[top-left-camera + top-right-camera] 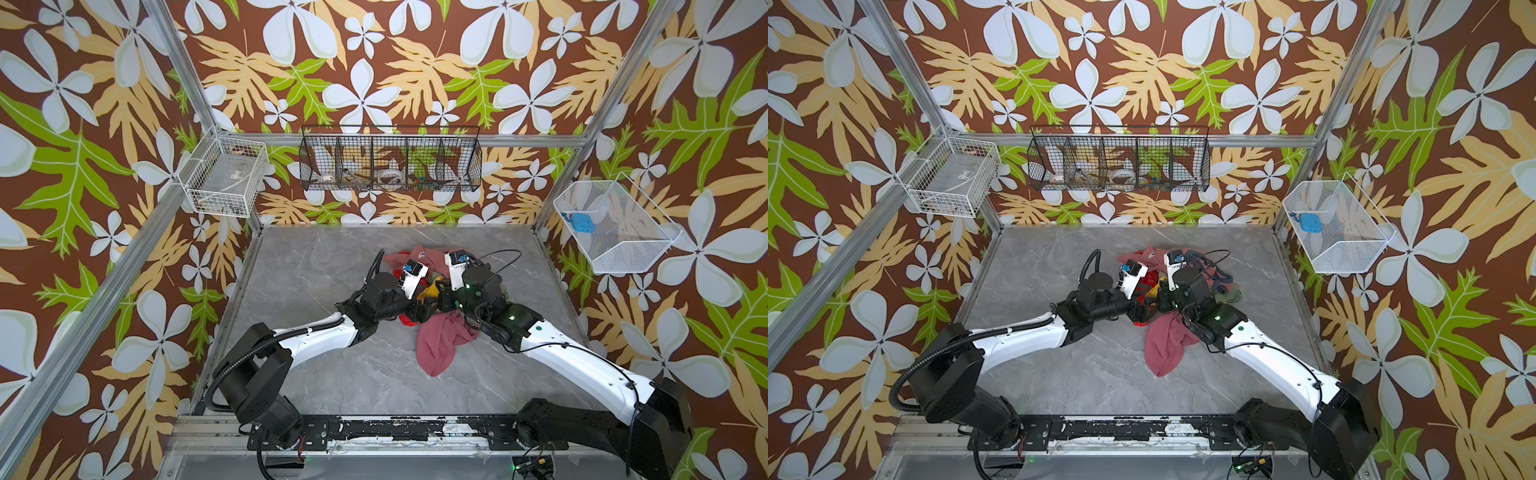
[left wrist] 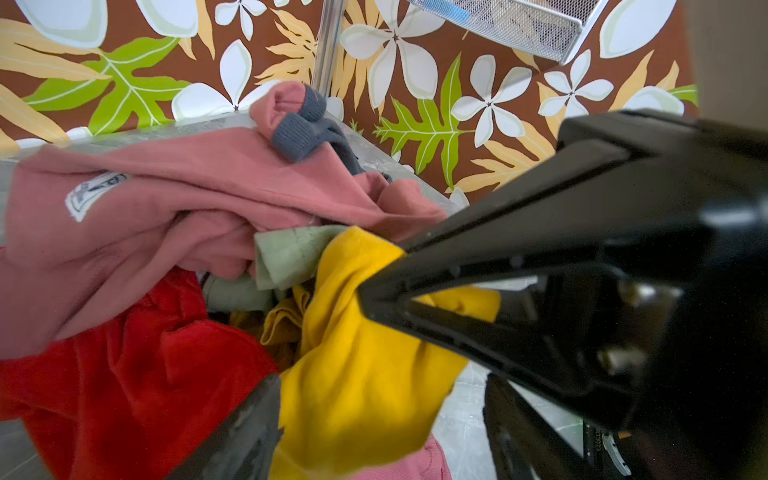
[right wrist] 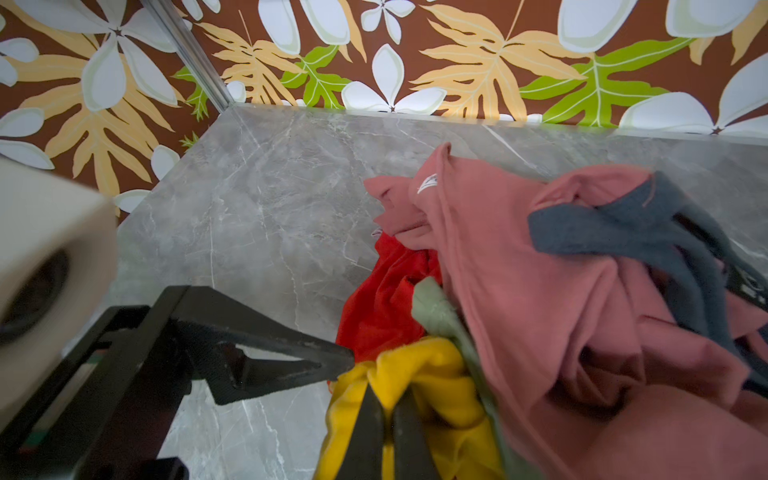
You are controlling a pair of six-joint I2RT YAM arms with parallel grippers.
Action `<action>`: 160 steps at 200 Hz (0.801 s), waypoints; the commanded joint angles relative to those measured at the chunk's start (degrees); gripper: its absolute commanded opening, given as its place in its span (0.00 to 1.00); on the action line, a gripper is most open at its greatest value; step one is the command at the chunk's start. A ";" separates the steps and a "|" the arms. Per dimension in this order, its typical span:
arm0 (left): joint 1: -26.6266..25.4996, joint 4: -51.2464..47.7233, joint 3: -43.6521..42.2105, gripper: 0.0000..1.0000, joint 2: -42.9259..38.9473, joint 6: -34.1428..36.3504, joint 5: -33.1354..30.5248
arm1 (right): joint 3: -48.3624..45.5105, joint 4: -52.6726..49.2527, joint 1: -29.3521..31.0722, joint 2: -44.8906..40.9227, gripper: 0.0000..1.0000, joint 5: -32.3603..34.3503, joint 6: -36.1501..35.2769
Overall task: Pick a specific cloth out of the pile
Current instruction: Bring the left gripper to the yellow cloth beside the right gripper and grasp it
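My left gripper should grab the yellow cloth point(image 2: 324, 254) while my right gripper still holds it up, because the held part is now between my left gripper's open fingers.
The cloth point(image 3: 436, 374), plain mustard yellow, is bunched at the near side of the pile point(image 1: 419, 266) and shows in both top views as a small yellow patch point(image 1: 430, 290) point(image 1: 1152, 292). My right gripper point(image 3: 387, 399) is shut on a fold of it and appears as a black wedge point(image 2: 386, 282) in the left wrist view. My left gripper point(image 2: 380, 386) is open, with the cloth hanging between its fingers: one finger point(image 2: 245, 432) touches the fabric, the other point(image 2: 515, 436) stands apart. The pile holds dusty-pink point(image 2: 166, 199), bright red point(image 2: 124, 374) and olive-green point(image 2: 291, 253) garments.
A second dusty-pink garment point(image 1: 440, 345) trails toward the front of the grey marble table point(image 1: 311, 270). On the walls hang a white wire basket point(image 1: 226, 176), a black wire basket point(image 1: 390, 160) and a white mesh basket point(image 1: 615, 226). Both arms meet over the pile.
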 commanded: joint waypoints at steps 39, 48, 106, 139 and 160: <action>-1.15 -0.66 6.51 0.34 5.46 0.74 -2.54 | -1.25 2.54 -2.10 -0.85 0.00 -6.98 0.40; -1.41 -1.25 7.36 0.22 5.78 0.82 -2.34 | -2.25 3.02 -3.22 -1.22 0.04 -7.85 1.35; -2.43 -4.08 5.62 0.00 -0.26 -3.90 -6.78 | -10.50 7.33 -8.66 -5.87 0.64 -9.86 5.32; -2.43 -7.47 8.69 0.00 -2.86 -6.36 -8.45 | -18.08 14.08 -11.41 -10.86 0.78 -10.82 7.80; -2.43 -10.86 12.10 0.00 -2.52 -7.13 -7.88 | -21.24 16.09 -12.32 -13.71 0.88 -10.41 7.70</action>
